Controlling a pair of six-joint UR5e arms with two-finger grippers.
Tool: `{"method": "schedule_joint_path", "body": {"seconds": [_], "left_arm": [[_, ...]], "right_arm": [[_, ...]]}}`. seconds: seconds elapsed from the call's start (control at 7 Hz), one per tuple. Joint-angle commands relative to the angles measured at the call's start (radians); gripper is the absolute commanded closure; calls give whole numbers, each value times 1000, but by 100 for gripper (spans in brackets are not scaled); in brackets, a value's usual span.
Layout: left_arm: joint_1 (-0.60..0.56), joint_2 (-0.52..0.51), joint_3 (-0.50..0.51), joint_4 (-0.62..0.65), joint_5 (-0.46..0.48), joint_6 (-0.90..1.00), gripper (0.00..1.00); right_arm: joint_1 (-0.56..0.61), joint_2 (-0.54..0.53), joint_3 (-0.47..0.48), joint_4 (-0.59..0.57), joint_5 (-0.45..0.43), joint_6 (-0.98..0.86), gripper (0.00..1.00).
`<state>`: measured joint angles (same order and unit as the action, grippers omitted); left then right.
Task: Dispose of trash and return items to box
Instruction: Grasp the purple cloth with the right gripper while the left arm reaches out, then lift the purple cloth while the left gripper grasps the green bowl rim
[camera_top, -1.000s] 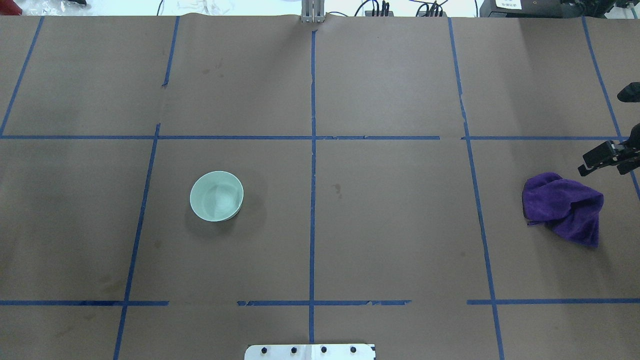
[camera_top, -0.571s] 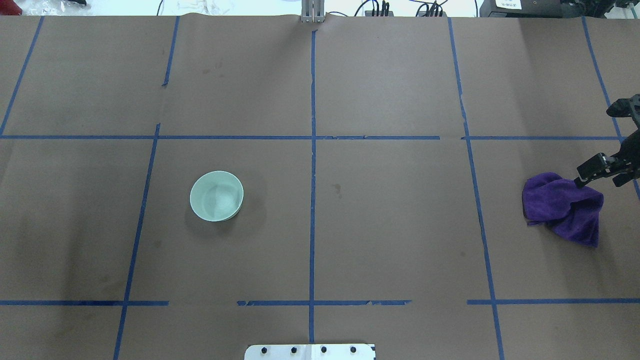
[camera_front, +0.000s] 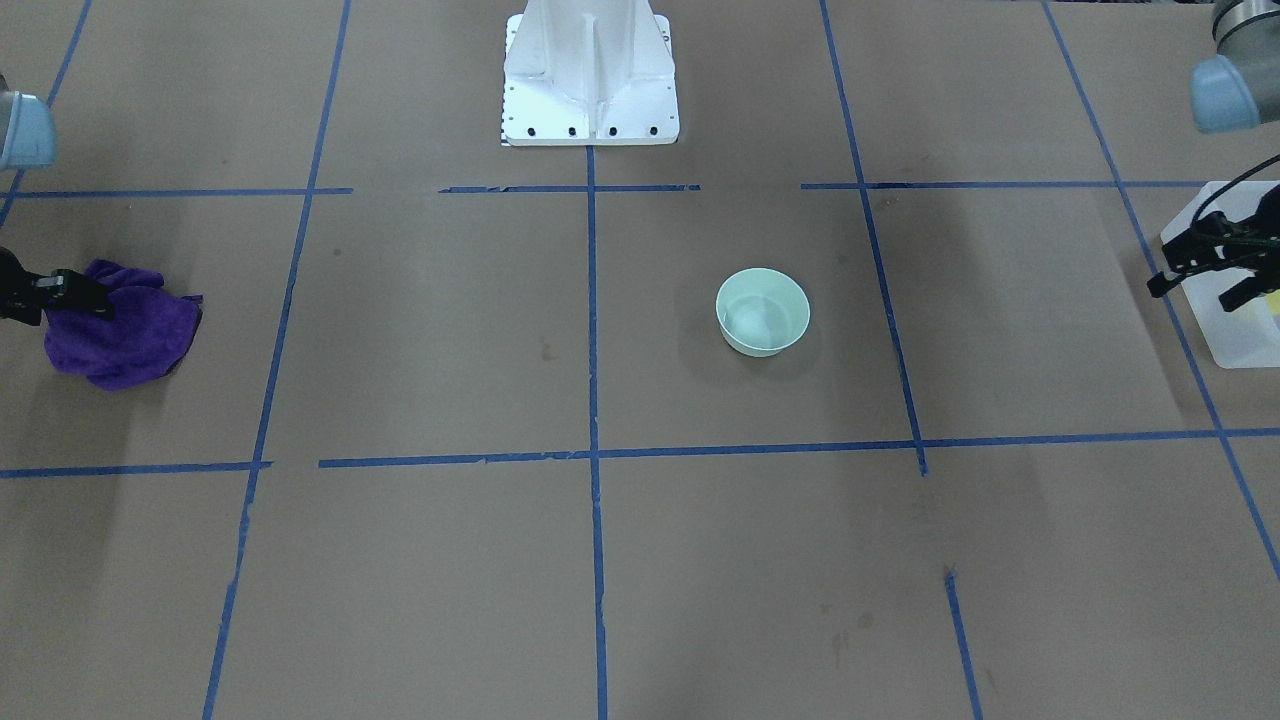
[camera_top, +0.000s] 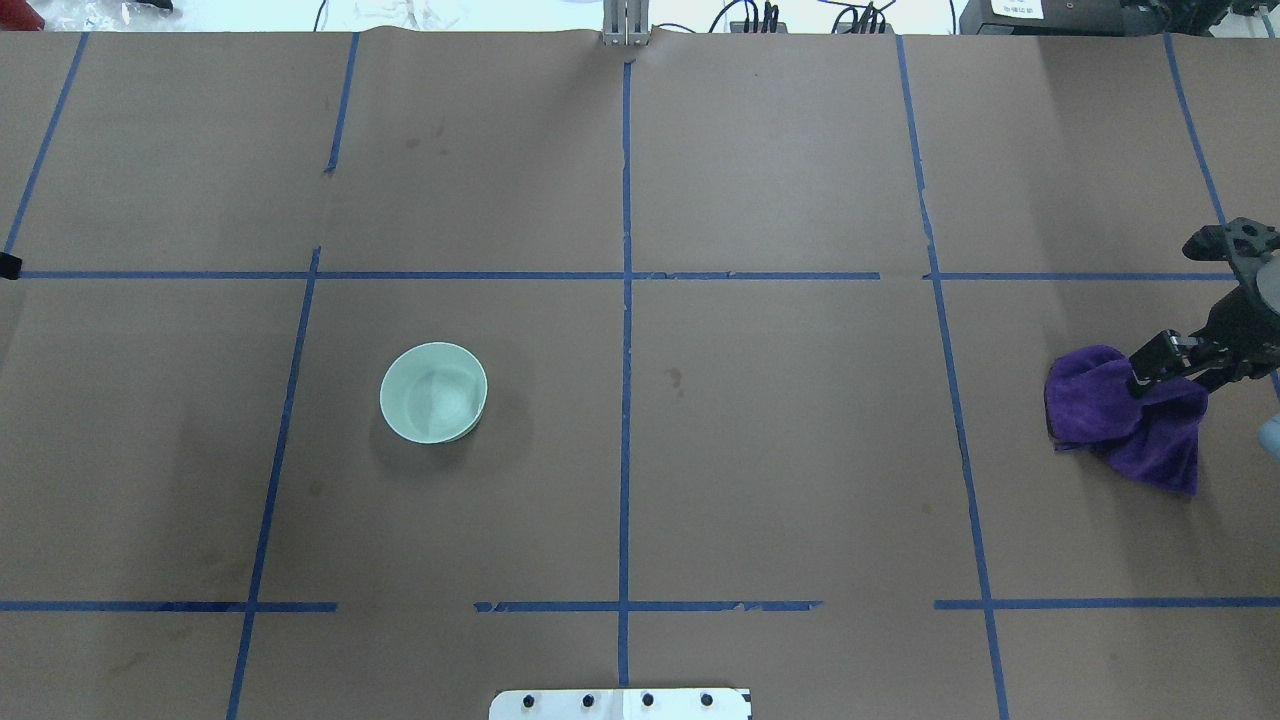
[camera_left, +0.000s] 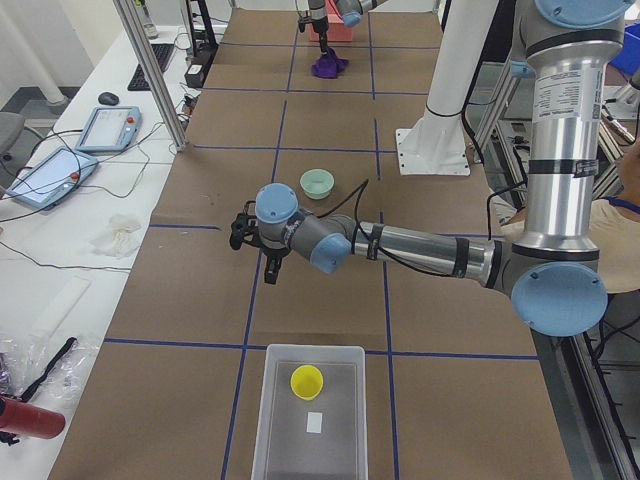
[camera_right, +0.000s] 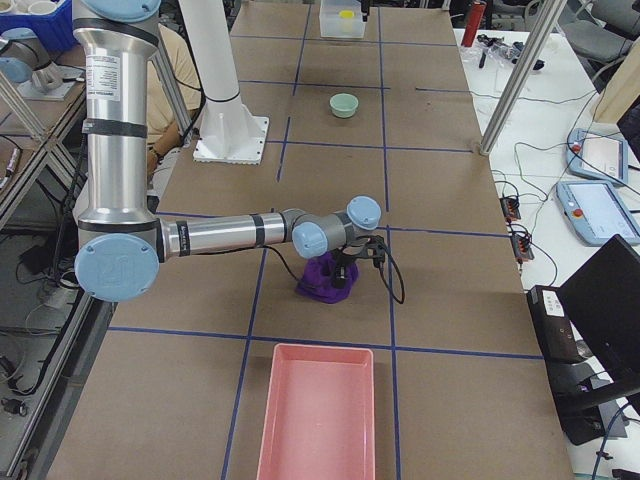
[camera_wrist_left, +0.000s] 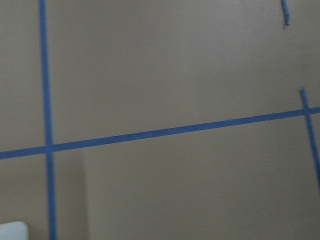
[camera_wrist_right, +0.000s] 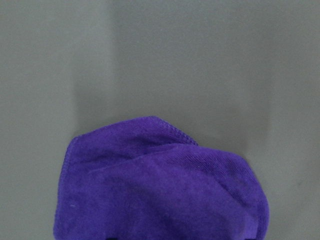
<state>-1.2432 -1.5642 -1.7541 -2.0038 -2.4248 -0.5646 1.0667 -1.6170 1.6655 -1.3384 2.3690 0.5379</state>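
Note:
My gripper will make the purple cloth (camera_front: 130, 334) bunch up at the pinch and hang down in flaps when it lifts, because the cloth lies in loose folds with a limp corner (camera_front: 191, 306).
The pale mint-green bowl (camera_top: 433, 392) stands upright and empty on the left half of the table, on the right half in the front view (camera_front: 762, 311). The yellow cup (camera_left: 307, 381) stands inside the frosted-white box (camera_left: 268, 430) at the table's left end. My left gripper (camera_front: 1192, 292) is open and empty, hovering by the box's edge (camera_front: 1235, 345), far from the bowl. My right gripper (camera_top: 1172, 378) is open, right over the top of a crumpled purple cloth (camera_top: 1120, 425). The cloth fills the lower half of the right wrist view (camera_wrist_right: 160, 190).
A pink tray (camera_right: 318, 410) lies at the table's right end, beyond the cloth. The robot's white base (camera_front: 590, 75) stands at the table's near middle edge. Blue tape lines grid the brown table cover (camera_top: 780, 450).
My right gripper has moved left and down from beside the purple cloth to over its top edge. The bowl and cloth have not moved.

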Motion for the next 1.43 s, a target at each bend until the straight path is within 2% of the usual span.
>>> {"method": "schedule_joint_path", "body": {"seconds": [0.0,0.14,0.29,0.43,0.57,0.71,1.0,1.14,1.29], "left_arm": [[207,-72,-85,-3,44,-325,0],[326,-112,-103,-1,112,-485,0],[419,-169,-108,-1,168,-632,0],[508,-244,-90,3,264,-793,0],[571,-290,-50,8,342,-854,0],[591,-307,-18,10,358,-859,0],[668,-318,39,14,469,-860,4],[669,-330,56,14,470,-860,26],[669,-330,56,16,470,-860,90]], "right_arm": [[-7,-3,-1,11,3,51,100],[-7,-3,0,11,4,71,100],[-2,-4,43,10,4,74,100],[40,-1,136,-30,6,76,100],[153,9,228,-139,13,71,100],[270,20,311,-236,16,44,100],[474,19,356,-336,33,-135,100],[555,19,350,-410,32,-285,100],[628,8,341,-470,21,-435,100]]}}
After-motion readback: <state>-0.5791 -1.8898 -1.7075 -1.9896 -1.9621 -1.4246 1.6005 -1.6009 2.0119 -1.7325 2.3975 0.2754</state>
